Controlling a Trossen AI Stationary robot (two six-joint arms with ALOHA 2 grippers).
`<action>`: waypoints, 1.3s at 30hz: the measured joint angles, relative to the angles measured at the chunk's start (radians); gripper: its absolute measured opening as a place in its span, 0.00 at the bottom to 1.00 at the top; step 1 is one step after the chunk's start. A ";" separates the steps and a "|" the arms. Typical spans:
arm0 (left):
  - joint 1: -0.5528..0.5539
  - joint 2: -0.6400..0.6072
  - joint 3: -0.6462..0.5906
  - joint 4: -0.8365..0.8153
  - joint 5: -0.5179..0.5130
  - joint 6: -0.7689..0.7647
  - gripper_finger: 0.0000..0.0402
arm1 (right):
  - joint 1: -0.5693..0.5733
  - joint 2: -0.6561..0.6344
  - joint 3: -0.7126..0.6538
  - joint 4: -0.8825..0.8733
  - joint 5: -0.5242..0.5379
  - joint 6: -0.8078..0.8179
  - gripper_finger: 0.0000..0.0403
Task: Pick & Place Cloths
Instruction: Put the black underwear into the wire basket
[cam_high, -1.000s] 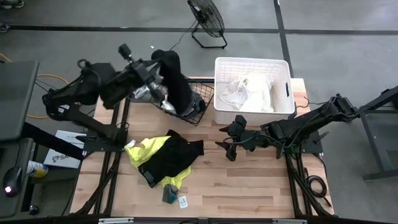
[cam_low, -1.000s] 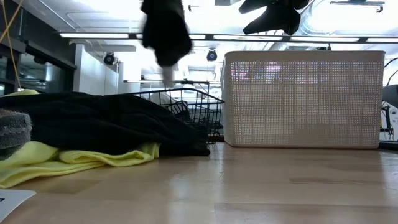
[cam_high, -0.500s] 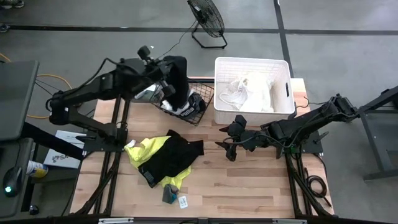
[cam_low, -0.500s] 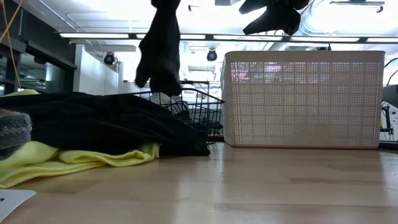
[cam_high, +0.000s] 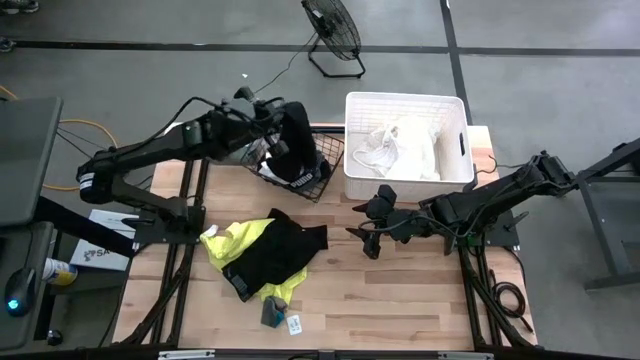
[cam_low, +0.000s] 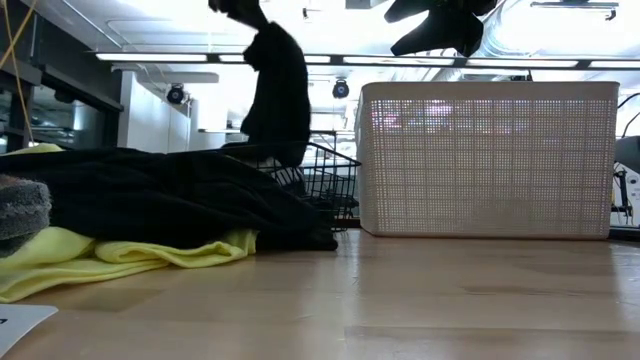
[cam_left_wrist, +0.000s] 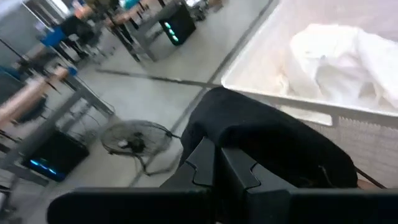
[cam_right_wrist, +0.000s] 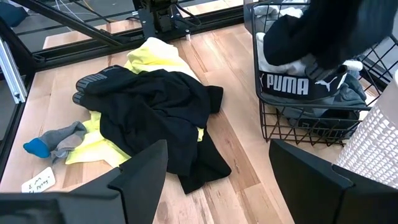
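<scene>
The black cloth's lower end (cam_low: 286, 150) hangs inside the black wire basket's rim. My left gripper should keep lowering the cloth and let go of it over the basket's cloths (cam_high: 303, 179).
My left gripper (cam_high: 270, 122) is shut on a black cloth (cam_high: 298, 148) that hangs over the black wire basket (cam_high: 326, 168) at the table's far side. The basket holds more cloths, one black with white PUMA lettering (cam_right_wrist: 292, 84). On the table's left half lies a pile of black and neon yellow cloths (cam_high: 262, 255), with a grey sock (cam_right_wrist: 55, 142) beside it. White cloths (cam_high: 405, 148) lie in the white tub (cam_high: 352, 150). My right gripper (cam_high: 366, 226) hangs open above the table's middle, in front of the tub. My left gripper pinches the black cloth's bunched upper end (cam_left_wrist: 231, 132) between its two fingers (cam_left_wrist: 205, 163). The fingers come nearly level from the table's left. The cloth hangs below them, and its lower end (cam_low: 270, 155) reaches down to the basket's rim.
A paper tag (cam_high: 295, 323) lies near the front edge beside the sock. The white tub's wall (cam_low: 490, 150) stands right next to the basket. A floor fan (cam_high: 333, 30) stands beyond the table. Bare wood (cam_high: 400, 300) lies at the table's front right.
My left gripper has swung toward the table's right and sunk toward the basket, carrying the black cloth. The cloth hung well above the basket before; now its lower end has come down to the basket's rim. My right gripper has kept still.
</scene>
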 joint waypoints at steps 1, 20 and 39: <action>0.002 0.000 -0.012 -0.005 0.006 -0.017 0.00 | 0.000 0.000 0.000 0.000 0.000 0.000 0.68; 0.063 0.016 -0.247 -0.040 0.112 -0.479 0.00 | 0.000 0.000 0.000 0.000 0.000 0.000 0.68; 0.242 0.305 -0.247 -0.178 0.395 -0.696 0.00 | -0.021 0.000 0.000 -0.003 0.000 -0.002 0.68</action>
